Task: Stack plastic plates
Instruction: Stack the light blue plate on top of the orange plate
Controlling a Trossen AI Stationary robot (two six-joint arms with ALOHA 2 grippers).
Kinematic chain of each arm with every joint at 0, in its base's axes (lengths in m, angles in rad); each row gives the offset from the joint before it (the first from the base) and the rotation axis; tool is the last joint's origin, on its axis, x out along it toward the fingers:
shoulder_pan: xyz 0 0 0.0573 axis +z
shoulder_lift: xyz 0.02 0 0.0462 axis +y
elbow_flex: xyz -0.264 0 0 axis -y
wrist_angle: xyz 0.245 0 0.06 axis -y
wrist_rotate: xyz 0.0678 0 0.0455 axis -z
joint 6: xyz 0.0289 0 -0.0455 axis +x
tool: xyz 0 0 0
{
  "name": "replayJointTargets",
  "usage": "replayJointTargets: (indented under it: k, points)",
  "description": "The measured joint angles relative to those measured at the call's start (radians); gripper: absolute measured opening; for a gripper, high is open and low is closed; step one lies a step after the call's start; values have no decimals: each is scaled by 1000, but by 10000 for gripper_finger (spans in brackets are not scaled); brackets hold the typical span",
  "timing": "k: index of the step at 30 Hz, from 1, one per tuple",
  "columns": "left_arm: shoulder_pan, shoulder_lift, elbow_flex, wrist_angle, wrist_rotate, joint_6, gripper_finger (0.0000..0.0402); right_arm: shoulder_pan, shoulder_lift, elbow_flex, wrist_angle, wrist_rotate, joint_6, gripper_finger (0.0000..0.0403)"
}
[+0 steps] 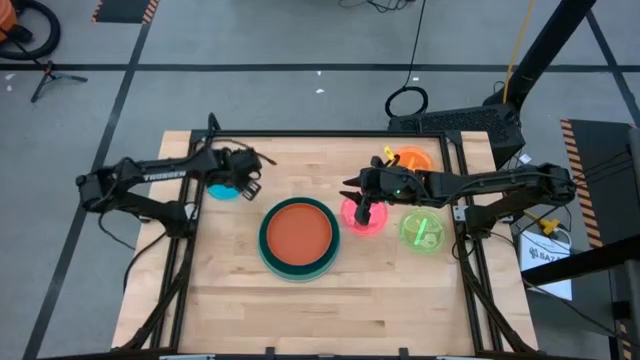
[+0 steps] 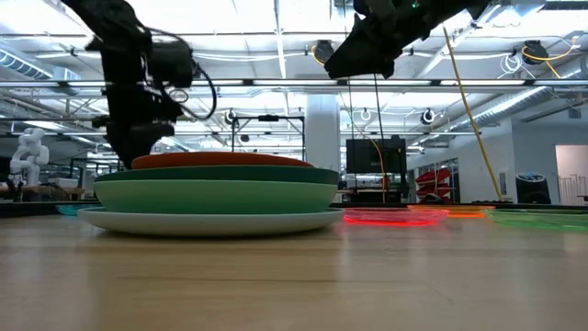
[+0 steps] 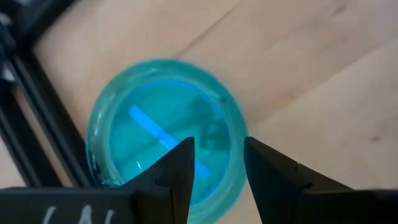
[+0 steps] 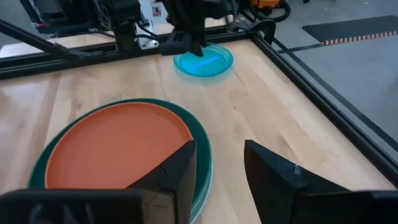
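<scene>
Next, my left gripper pinches the cyan plate [image 1: 222, 191] by its far rim [image 3: 237, 148] and lays it onto the orange-red plate, because the cyan plate is across the stack from my right gripper.
A stack of plates [image 1: 296, 238] stands mid-table: an orange-red plate [image 4: 118, 146] on top, dark green [image 2: 216, 174] and light green [image 2: 216, 195] below it, a pale one at the bottom. A small translucent cyan plate [image 3: 165, 124] lies flat at the far left. My left gripper [image 3: 217, 168] is open just over the cyan plate's rim, one finger above its inside and one near its edge. I cannot tell whether it touches the plate. My right gripper [image 1: 362, 208] is open and empty, well above the pink plate [image 1: 375, 222]. A lime plate [image 1: 422, 231] and an orange plate [image 1: 413, 160] lie at the right.
The black table frame [image 4: 323, 81] runs along the edges, close beside the cyan plate [image 1: 222, 190]. Bare wood [image 1: 330, 310] lies between the stack and the near edge. In the low view the right arm [image 2: 377, 37] hangs high over the pink plate [image 2: 395, 217].
</scene>
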Motion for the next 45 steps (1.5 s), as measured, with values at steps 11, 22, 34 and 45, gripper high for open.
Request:
replayJointTargets:
  k: [11, 22, 34, 45]
  points:
    - [61, 132, 0, -3, 100, 57, 145, 0, 0, 0, -14, -1, 2, 130]
    - [60, 210, 0, 103, 117, 92, 145, 0, 0, 0, -38, -1, 8, 130]
    - [60, 304, 2, 149, 105, 84, 143, 0, 0, 0, -47, 0, 8, 130]
    - [28, 312, 2, 158, 74, 48, 44, 0, 0, 0, -46, 0, 8, 130]
